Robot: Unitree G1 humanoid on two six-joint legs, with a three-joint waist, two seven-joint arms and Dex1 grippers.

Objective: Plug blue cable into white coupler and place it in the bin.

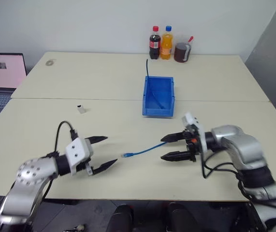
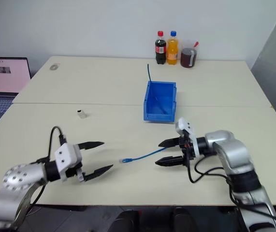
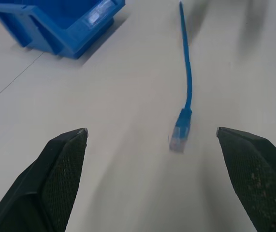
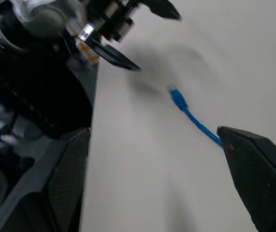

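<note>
The plug is away from my right gripper, which is far back along the blue cable [image 1: 162, 144]. Next, my left gripper picks up the plug [image 1: 127, 155] and passes it over.
The blue cable [image 1: 145, 149] lies loose on the table, its pale plug [image 3: 179, 137] pointing toward my left gripper [image 1: 111, 150]. That gripper is open, a short way from the plug, with nothing between its fingers. My right gripper [image 1: 163, 148] is open at the cable's other end, which runs out of sight under its far finger. Farther back on the left lies the white coupler [image 1: 81, 108], apart from both grippers. The bin [image 1: 150, 110] stands beyond the cable at the table's middle, with a thin dark-blue cable [image 1: 147, 67] sticking up from its back edge.
Two drink bottles [image 1: 160, 43] and a dark jar [image 1: 181, 52] stand at the table's far edge. A laptop [image 1: 1, 72] is off the left side. A small round object [image 1: 50, 62] lies at the far left corner. A seam [image 1: 79, 99] crosses the tabletop.
</note>
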